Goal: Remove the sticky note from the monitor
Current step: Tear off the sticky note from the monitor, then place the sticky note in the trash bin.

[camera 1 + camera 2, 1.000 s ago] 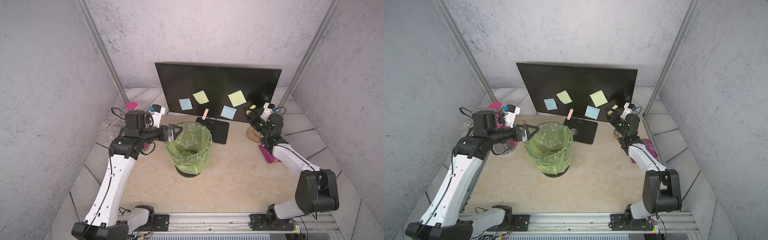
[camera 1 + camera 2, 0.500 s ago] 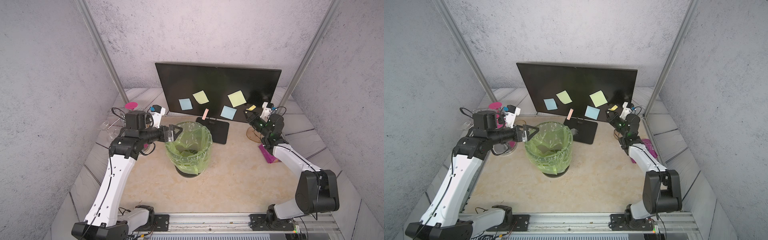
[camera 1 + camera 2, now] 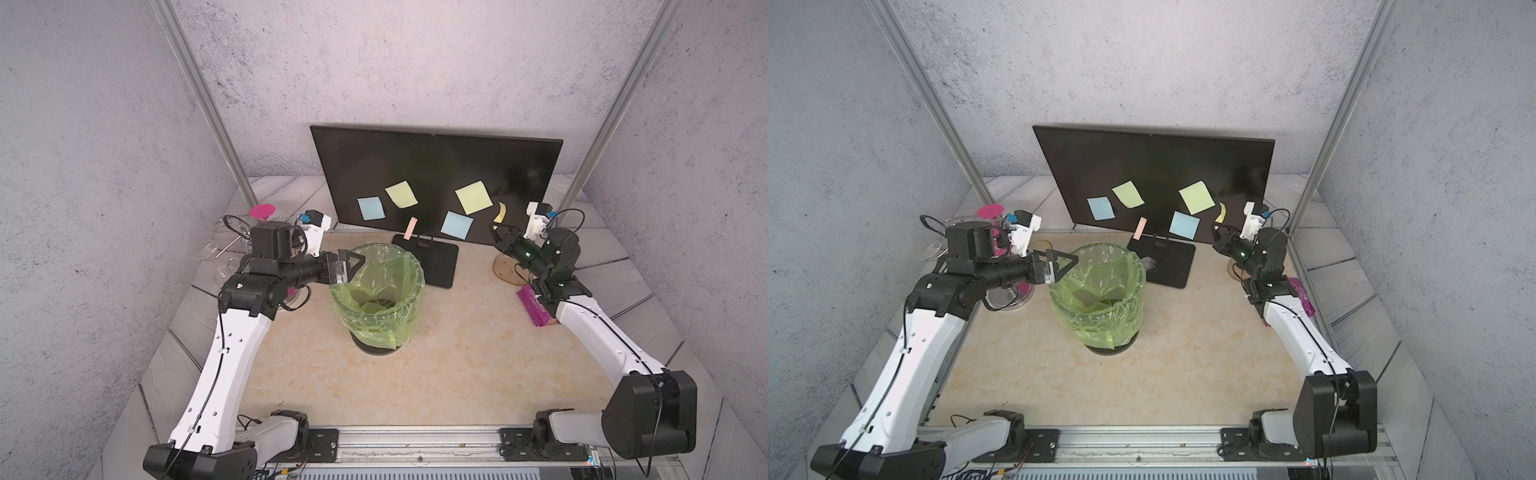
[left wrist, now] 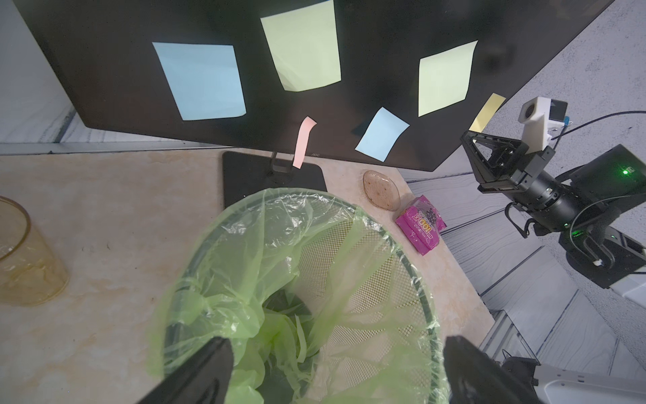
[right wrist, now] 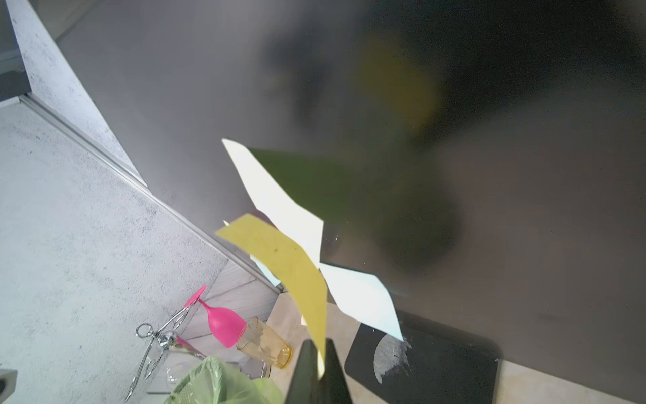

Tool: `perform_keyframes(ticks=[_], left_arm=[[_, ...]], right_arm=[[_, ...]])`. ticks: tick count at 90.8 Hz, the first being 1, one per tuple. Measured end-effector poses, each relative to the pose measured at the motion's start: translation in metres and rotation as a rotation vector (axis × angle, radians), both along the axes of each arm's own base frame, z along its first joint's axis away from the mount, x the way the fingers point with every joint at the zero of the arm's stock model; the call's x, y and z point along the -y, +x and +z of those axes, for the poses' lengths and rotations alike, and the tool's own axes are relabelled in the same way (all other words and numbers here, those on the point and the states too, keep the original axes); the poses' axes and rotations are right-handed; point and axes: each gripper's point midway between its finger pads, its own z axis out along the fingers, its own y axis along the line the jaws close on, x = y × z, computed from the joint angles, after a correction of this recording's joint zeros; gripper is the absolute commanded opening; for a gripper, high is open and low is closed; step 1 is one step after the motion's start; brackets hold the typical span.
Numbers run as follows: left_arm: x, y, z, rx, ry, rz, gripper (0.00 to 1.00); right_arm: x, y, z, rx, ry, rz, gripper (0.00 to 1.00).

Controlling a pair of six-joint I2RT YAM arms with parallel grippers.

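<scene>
The yellow sticky note's upper end (image 5: 246, 228) is clear of the monitor, so my right gripper goes on to the bin's opening (image 3: 378, 276) and lets go of the note there.
The black monitor (image 3: 436, 162) (image 3: 1154, 166) stands at the back of the table with several sticky notes on its lower half: blue ones, yellow-green ones and a narrow pink strip (image 3: 410, 228). My right gripper (image 3: 495, 229) (image 5: 318, 363) is shut on the lower end of a small yellow sticky note (image 3: 500, 212) (image 5: 290, 266) near the screen's lower right corner. The note curves up from the gripper, free of the screen. My left gripper (image 3: 351, 266) (image 4: 337, 353) hangs open and empty over the bin's left rim.
A mesh bin with a green liner (image 3: 374, 328) stands mid-table before the monitor's flat base (image 3: 436, 266). A pink packet (image 3: 536, 309) and a brown dish (image 3: 505, 268) lie by the right arm. A pink goblet (image 3: 262, 211) and glasses stand at the left.
My right gripper has closed on the small yellow note, whose free end now stands off the screen. The left arm has not moved.
</scene>
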Motion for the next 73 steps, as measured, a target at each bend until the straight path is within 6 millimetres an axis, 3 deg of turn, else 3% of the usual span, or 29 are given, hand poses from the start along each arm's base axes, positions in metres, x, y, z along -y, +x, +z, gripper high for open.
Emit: perform_keyframes(ticks=[10,17,29,38,47,58,66,73], left_arm=[[0.0,0.0,0.0,-0.001,0.0,0.0,1.0],[0.0,0.0,0.0,-0.001,0.0,0.0,1.0],[-0.001,0.001,-0.001,-0.001,0.003,0.005,1.0],[-0.003,0.003,-0.002,-0.001,0.009,0.018,1.0],[-0.013,0.007,-0.002,-0.002,0.01,0.049,1.0],[-0.03,0.014,-0.001,-0.003,0.007,0.104,1.0],[-0.038,0.016,-0.001,-0.008,0.0,0.129,1.0],[-0.041,0.017,0.0,-0.012,-0.011,0.136,1.0]], right_arm=[[-0.031,-0.016,0.006,0.03,-0.106,0.081,0.0],[-0.066,-0.033,0.024,0.088,-0.199,0.166,0.0],[-0.132,-0.083,0.066,0.262,-0.346,0.356,0.0],[-0.175,-0.119,0.072,0.349,-0.46,0.493,0.01],[-0.213,-0.134,0.051,0.368,-0.588,0.604,0.05],[-0.244,-0.134,-0.006,0.286,-0.75,0.699,0.13],[-0.249,-0.128,-0.048,0.2,-0.857,0.728,0.34],[-0.246,-0.123,-0.071,0.151,-0.93,0.725,0.5]])
